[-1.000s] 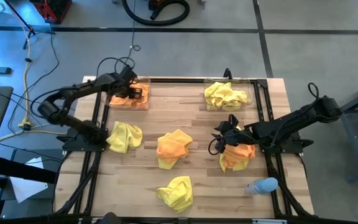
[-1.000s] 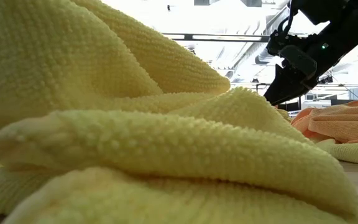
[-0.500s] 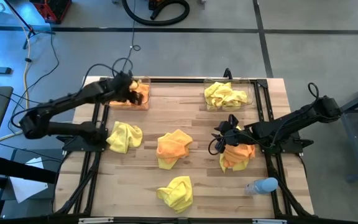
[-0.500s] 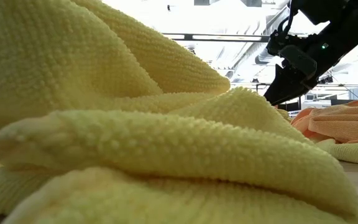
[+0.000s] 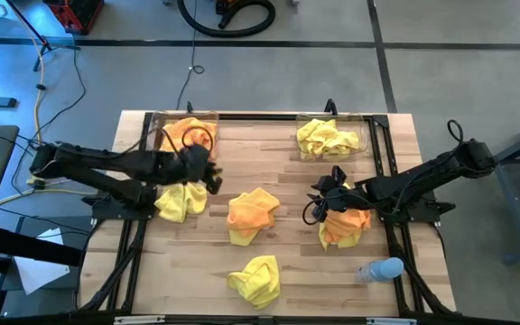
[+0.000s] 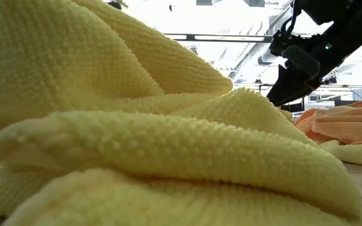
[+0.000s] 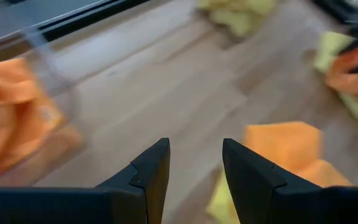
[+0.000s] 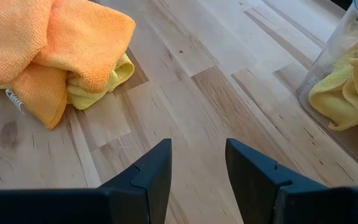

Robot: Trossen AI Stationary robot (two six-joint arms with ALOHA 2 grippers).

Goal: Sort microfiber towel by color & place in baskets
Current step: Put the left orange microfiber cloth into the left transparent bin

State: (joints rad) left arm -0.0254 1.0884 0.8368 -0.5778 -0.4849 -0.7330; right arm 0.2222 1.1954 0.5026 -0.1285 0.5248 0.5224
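Note:
My gripper will lift the middle orange towel (image 5: 252, 209), which lies loosely over a yellow corner (image 5: 241, 237), so it will come away alone and leave the yellow towel behind.
My left gripper (image 5: 213, 181) (image 7: 196, 146) is open over bare wood, between the left basket (image 5: 162, 122) and the middle orange towel (image 5: 253, 212) (image 7: 284, 143). That basket holds orange towel (image 5: 188, 135) (image 7: 11, 118). The right basket (image 5: 361, 126) (image 8: 334, 56) holds yellow towels (image 5: 330, 137). My right gripper (image 5: 313, 204) (image 8: 197, 146) is open, beside an orange-on-yellow pile (image 5: 343, 226). Loose yellow towels lie at the left (image 5: 181, 199) and near the front edge (image 5: 255, 280) (image 6: 137, 138).
A pale blue rounded object (image 5: 379, 269) lies near the table's near right corner. The middle orange towel (image 8: 48, 43) lies on a yellow one. Bare wood shows between the baskets and along the near left. The near yellow towel fills most of the low view.
My left gripper has drawn back out of the left basket and swung toward the near edge and slightly right, ending over the table beside the middle orange towel. The orange towel stays in the basket. My right arm has kept still.

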